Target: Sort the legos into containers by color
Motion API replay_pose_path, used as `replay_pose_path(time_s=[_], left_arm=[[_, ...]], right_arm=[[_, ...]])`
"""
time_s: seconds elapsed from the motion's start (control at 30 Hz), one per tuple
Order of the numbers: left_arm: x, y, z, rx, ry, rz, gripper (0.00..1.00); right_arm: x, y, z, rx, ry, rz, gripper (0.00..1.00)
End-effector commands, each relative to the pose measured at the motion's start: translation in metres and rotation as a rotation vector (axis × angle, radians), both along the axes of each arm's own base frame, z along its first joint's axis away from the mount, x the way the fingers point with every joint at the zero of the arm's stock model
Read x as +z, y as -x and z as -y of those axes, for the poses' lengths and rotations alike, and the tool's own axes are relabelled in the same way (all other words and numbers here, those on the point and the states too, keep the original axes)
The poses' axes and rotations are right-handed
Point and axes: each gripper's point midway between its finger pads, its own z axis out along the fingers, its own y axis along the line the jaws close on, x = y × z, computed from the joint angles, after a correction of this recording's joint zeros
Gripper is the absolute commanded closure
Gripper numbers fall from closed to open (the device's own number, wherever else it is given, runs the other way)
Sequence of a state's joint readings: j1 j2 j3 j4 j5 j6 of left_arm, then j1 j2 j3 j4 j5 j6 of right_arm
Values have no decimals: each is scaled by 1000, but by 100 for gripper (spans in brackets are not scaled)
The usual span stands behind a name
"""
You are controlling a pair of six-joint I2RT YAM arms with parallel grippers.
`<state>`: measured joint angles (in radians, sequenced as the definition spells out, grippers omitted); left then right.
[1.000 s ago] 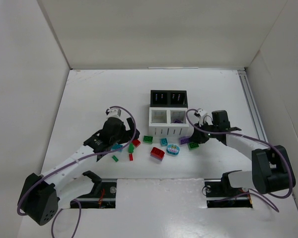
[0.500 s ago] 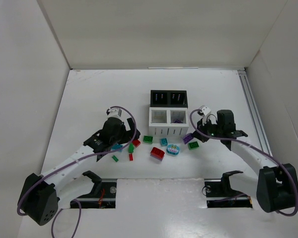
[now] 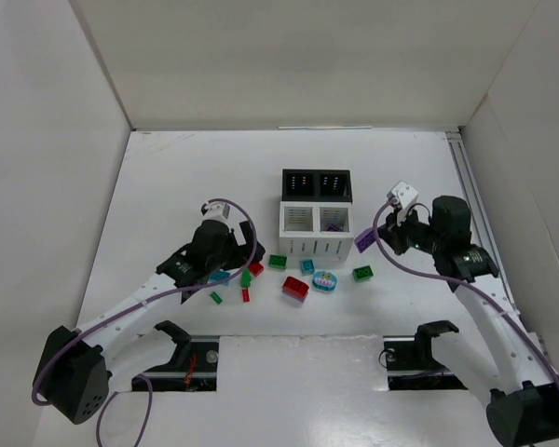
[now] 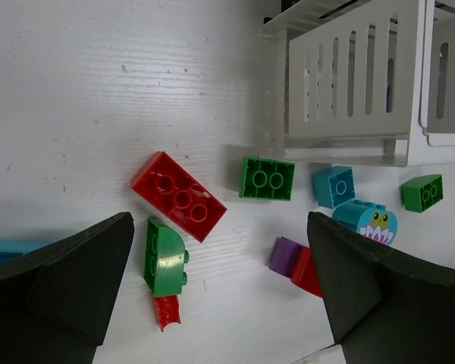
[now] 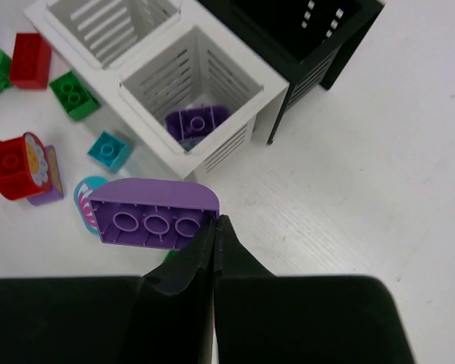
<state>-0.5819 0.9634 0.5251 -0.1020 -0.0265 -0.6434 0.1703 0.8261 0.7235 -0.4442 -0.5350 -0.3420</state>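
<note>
Another purple brick (image 3: 334, 227) is in the open white bin. My right gripper should go on moving the purple rounded brick over that bin's opening (image 3: 334, 218) and let it go there.
My right gripper (image 3: 377, 238) is shut on the edge of a purple rounded brick (image 3: 364, 239) and holds it in the air, right of the white bins. In the right wrist view the brick (image 5: 153, 212) hangs underside-up in front of the right white slotted bin (image 5: 227, 148), which holds another purple brick (image 5: 193, 121). My left gripper (image 3: 225, 270) is open and empty over the loose legos; its fingers (image 4: 61, 280) straddle a green rounded brick (image 4: 164, 256). A red brick (image 4: 180, 197), a green brick (image 4: 267, 178) and a teal brick (image 4: 334, 186) lie nearby.
Two black bins (image 3: 317, 173) stand behind the two white bins (image 3: 315, 244). A big red brick (image 3: 295, 288), a teal oval piece (image 3: 325, 280) and a green brick (image 3: 362, 273) lie in front of the bins. White walls enclose the table.
My right gripper has risen and moved right, carrying the purple brick up off the table. The left arm has not moved.
</note>
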Motion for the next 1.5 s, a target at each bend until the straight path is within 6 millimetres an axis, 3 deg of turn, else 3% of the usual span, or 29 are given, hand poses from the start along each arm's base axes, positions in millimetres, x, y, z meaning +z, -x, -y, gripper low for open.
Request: replay_pose_path(time_s=[0.0,0.23,0.37,0.63,0.77,0.8,0.9,1.03,1.17,1.27,1.37,1.4,1.47], left_arm=[[22,-7,8,-22,38,68,4],[23,-4,11,-45,51,59,1],[21,1,13,-57,73,56,1],[15,7,17,-70,92,32,1],[14,10,18,-72,102,25,1],[14,10,18,-72,102,25,1],[14,13,21,-90,108,21,1],[16,15,25,-107,117,25,1],[16,21,31,-150,109,29,1],[24,28,46,-211,112,51,1],[24,43,71,-313,55,63,1],[23,62,86,-390,28,68,1],[30,71,103,-451,1,92,1]], right_arm=[[38,-12,-6,5,-23,115,100],[66,-39,-49,51,-34,189,100],[62,-52,-66,27,2,184,100],[38,-72,-74,-24,73,148,94],[35,-73,-79,-23,78,130,68],[35,-72,-82,-17,80,132,56],[41,-67,-78,-33,90,139,43],[55,-58,-72,-45,85,164,36],[63,-44,-66,-13,87,212,20],[61,-31,-54,-4,122,235,9],[54,-16,-40,-20,150,225,5],[48,-10,-36,-17,162,204,5],[47,-1,-30,-12,169,214,5]])
